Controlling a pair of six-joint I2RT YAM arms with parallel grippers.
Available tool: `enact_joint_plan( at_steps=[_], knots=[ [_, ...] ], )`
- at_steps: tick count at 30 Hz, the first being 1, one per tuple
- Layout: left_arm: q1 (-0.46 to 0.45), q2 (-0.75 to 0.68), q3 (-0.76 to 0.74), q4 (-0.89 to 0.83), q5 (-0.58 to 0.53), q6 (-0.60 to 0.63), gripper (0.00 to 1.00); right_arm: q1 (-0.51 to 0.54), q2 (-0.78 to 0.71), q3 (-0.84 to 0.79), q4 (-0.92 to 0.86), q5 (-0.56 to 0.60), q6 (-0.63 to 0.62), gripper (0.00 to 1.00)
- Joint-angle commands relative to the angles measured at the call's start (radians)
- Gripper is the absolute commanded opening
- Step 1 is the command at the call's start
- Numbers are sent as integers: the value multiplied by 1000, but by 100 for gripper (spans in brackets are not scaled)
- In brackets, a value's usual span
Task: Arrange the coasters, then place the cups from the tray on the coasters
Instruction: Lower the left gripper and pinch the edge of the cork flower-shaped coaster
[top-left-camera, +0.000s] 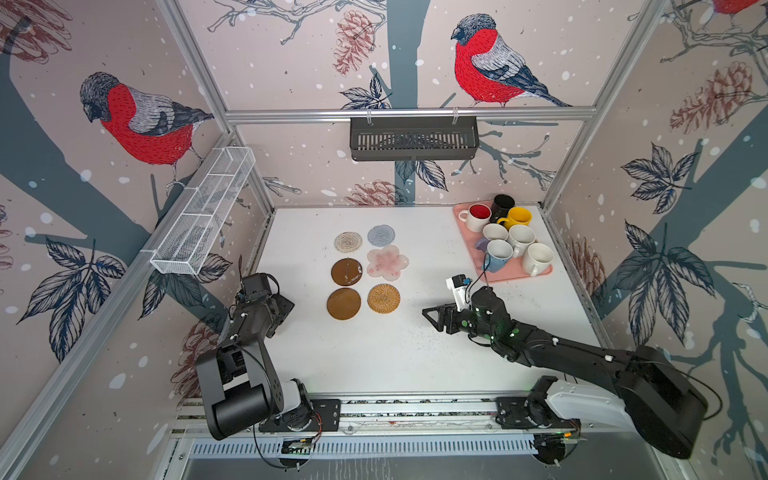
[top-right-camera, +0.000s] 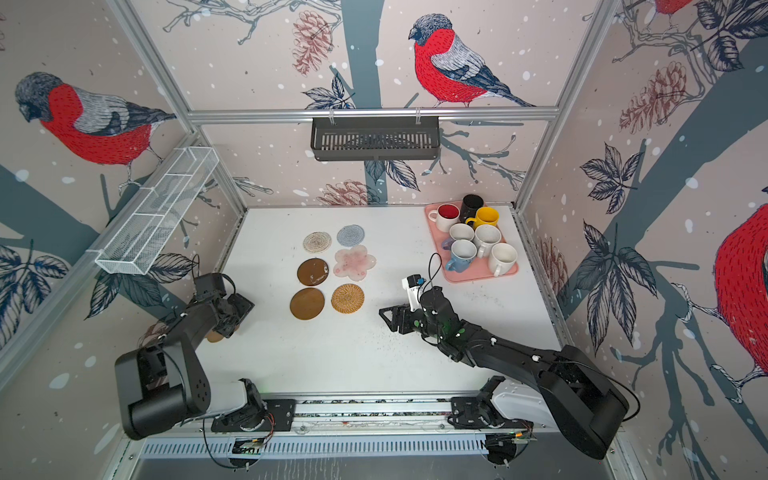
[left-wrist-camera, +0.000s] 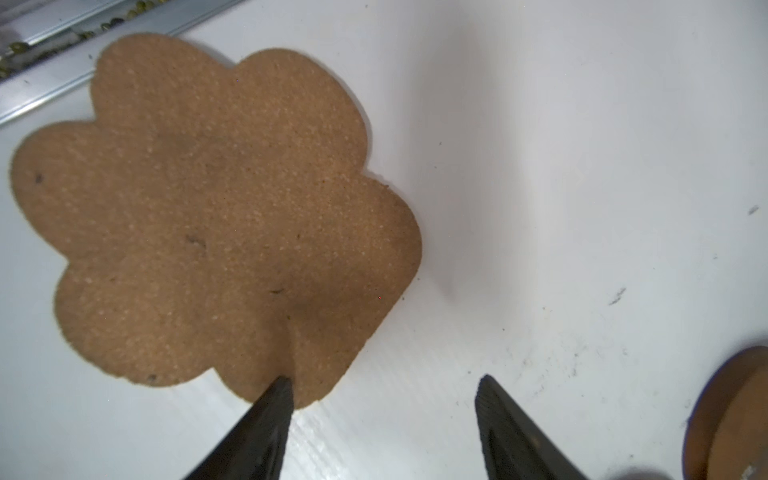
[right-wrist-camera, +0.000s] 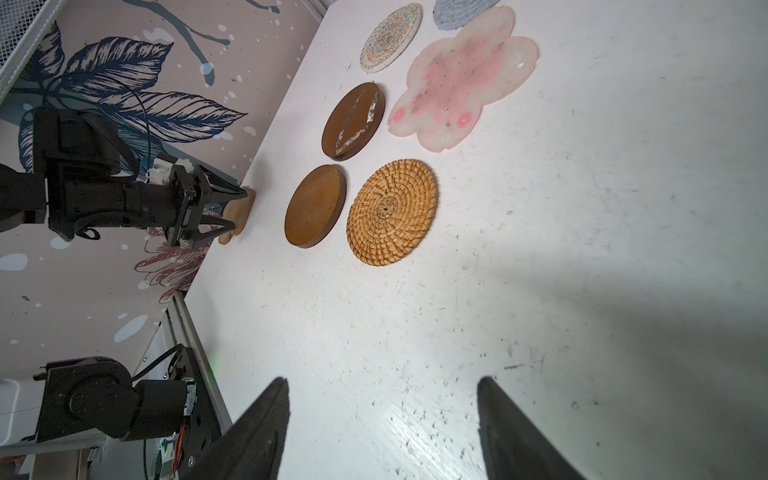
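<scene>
Only the edge of a near petal (left-wrist-camera: 329, 382) of the cork flower coaster is between my left gripper's fingers. Next, I move across and put the fingers on either side of a far petal (left-wrist-camera: 300, 96).
Six coasters lie in two rows mid-table: beige woven (top-left-camera: 348, 242), grey-blue woven (top-left-camera: 381, 235), pink flower (top-left-camera: 387, 262), two brown discs (top-left-camera: 346, 272) (top-left-camera: 343, 304) and tan wicker (top-left-camera: 383, 298). The cork flower coaster (left-wrist-camera: 208, 208) lies apart near the table's left edge. My left gripper (left-wrist-camera: 383, 381) hangs open just over it, one fingertip (left-wrist-camera: 278, 399) at a petal's edge. Several cups stand crowded on the pink tray (top-left-camera: 519, 277) at the back right, among them a red-inside cup (top-left-camera: 478, 215), a black cup (top-left-camera: 501, 205) and a yellow cup (top-left-camera: 517, 217). My right gripper (right-wrist-camera: 382, 380) is open and holds nothing, low over bare table right of the wicker coaster.
A dark slotted basket (top-left-camera: 413, 139) hangs on the back wall and a white wire rack (top-left-camera: 203, 212) on the left wall. An aluminium rail (left-wrist-camera: 50, 83) runs along the table edge close beside the cork flower. The white table (top-left-camera: 395, 361) shows bare in front of the coasters.
</scene>
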Motion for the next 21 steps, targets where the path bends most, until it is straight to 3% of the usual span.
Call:
enact_joint_plan(
  at_steps=[1, 9, 21],
  knots=[
    [8, 17, 64, -71, -49, 55, 72, 0, 9, 2, 23, 2, -4, 71],
    [142, 115, 173, -155, -32, 229, 83, 1, 23, 6, 21, 1, -7, 74],
    [156, 219, 243, -130, -43, 314, 93, -2, 33, 6, 23, 7, -8, 76]
  ],
)
